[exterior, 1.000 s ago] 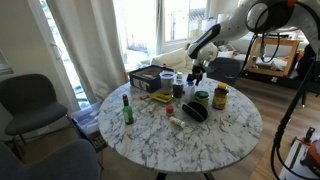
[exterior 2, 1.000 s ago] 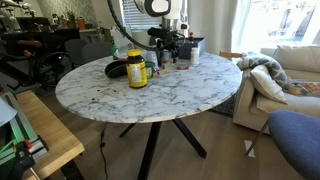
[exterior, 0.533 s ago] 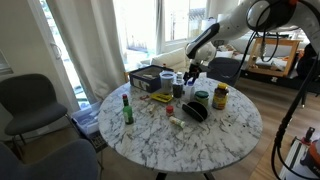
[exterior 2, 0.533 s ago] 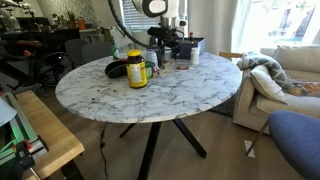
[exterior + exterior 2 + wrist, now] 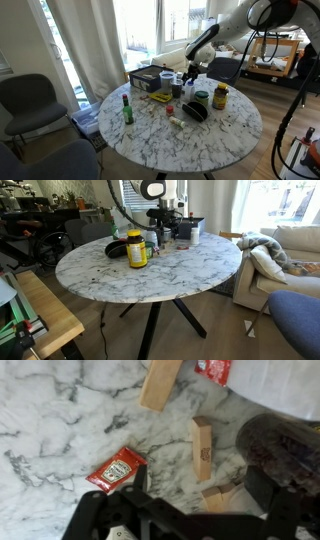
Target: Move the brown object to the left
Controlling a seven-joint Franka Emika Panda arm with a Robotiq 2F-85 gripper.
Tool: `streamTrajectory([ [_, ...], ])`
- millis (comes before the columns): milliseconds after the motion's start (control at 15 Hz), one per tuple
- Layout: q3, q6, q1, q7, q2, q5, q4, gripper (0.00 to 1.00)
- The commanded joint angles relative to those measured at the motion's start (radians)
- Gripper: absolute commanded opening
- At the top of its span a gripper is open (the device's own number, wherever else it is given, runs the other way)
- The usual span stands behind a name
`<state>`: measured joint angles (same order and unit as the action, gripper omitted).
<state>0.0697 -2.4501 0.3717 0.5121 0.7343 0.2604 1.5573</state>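
Observation:
My gripper's open fingers have the middle block (image 5: 202,440) mostly ahead of them, so my gripper should move toward that block's center (image 5: 202,450) and go down around it before it closes.
In the wrist view three light brown wooden blocks lie on the marble table (image 5: 60,420): one at the top (image 5: 160,382), one in the middle (image 5: 202,448) and a short one (image 5: 222,498) low in the frame. My gripper (image 5: 203,485) is open well above the table. Its fingers stand wide apart on either side of the short block and do not touch it. In both exterior views the gripper (image 5: 190,72) (image 5: 165,222) hangs over the far cluster of items, and the blocks are too small to make out there.
A red ketchup packet (image 5: 116,468) lies by my left finger and a dark round container (image 5: 285,445) stands at the right. On the table are a green bottle (image 5: 127,108), a yellow-lidded jar (image 5: 220,96) (image 5: 135,248), a black object (image 5: 195,112) and a box (image 5: 148,78).
My gripper has shifted slightly over the cluster of items. Nothing was grasped or moved.

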Motion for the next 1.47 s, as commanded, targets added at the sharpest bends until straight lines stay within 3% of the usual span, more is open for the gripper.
streamTrajectory([
  [0, 0.068, -0.006, 0.043, 0.061, -0.027, 0.051, 0.043, 1.0],
  [333, 0.133, 0.007, 0.062, 0.144, -0.043, 0.111, 0.057, 1.0],
  [1400, 0.021, 0.009, 0.037, 0.12, -0.008, 0.039, 0.02, 1.0],
])
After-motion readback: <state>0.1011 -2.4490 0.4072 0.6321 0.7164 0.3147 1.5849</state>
